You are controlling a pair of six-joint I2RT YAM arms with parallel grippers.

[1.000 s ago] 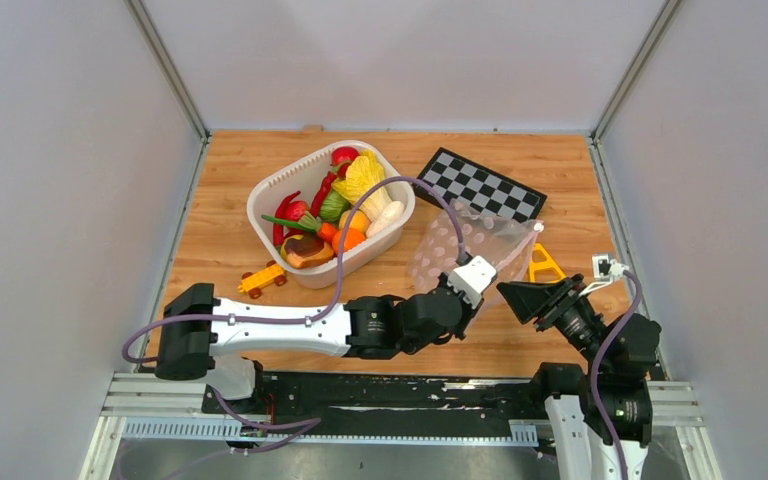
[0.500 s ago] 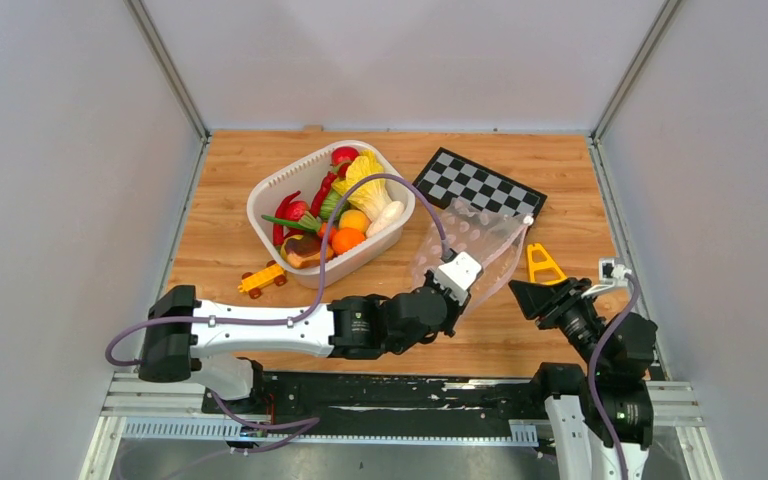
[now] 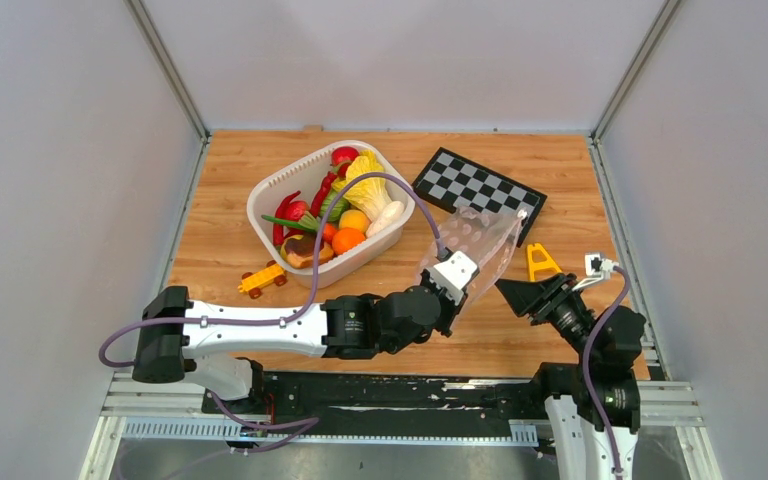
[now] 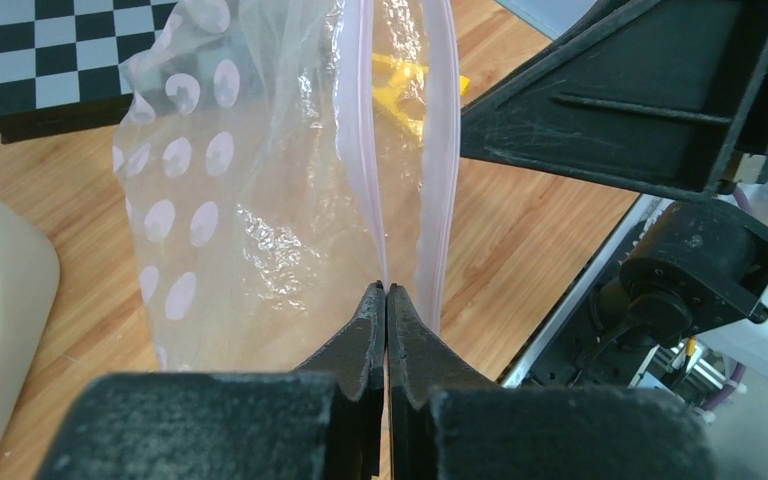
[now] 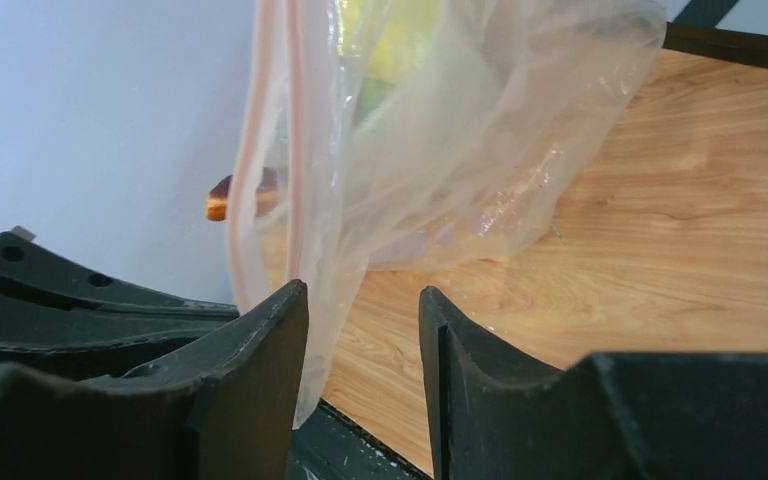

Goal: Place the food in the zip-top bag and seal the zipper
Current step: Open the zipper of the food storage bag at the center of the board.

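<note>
The left gripper, on the basket's side, is holding the zip-top bag's edge, so the right gripper needs to grab the bag's free pink strip before the left gripper goes to get food.
The zip-top bag hangs clear and dotted above the table, right of the basket, with nothing inside it. My left gripper is shut on one lip of the zipper, and the other pink strip hangs free beside it. My right gripper is open at the bag's lower mouth corner. The plastic drapes against its left finger and partly into the gap. In the top view the right gripper sits just right of the left gripper. The food lies piled in the white basket.
A checkerboard lies behind the bag. A yellow toy car sits in front of the basket. A small yellow triangular piece lies right of the bag. Grey walls close in on three sides.
The left arm has lifted the bag's mouth up and slightly left. The right gripper has shifted a little left towards the bag.
</note>
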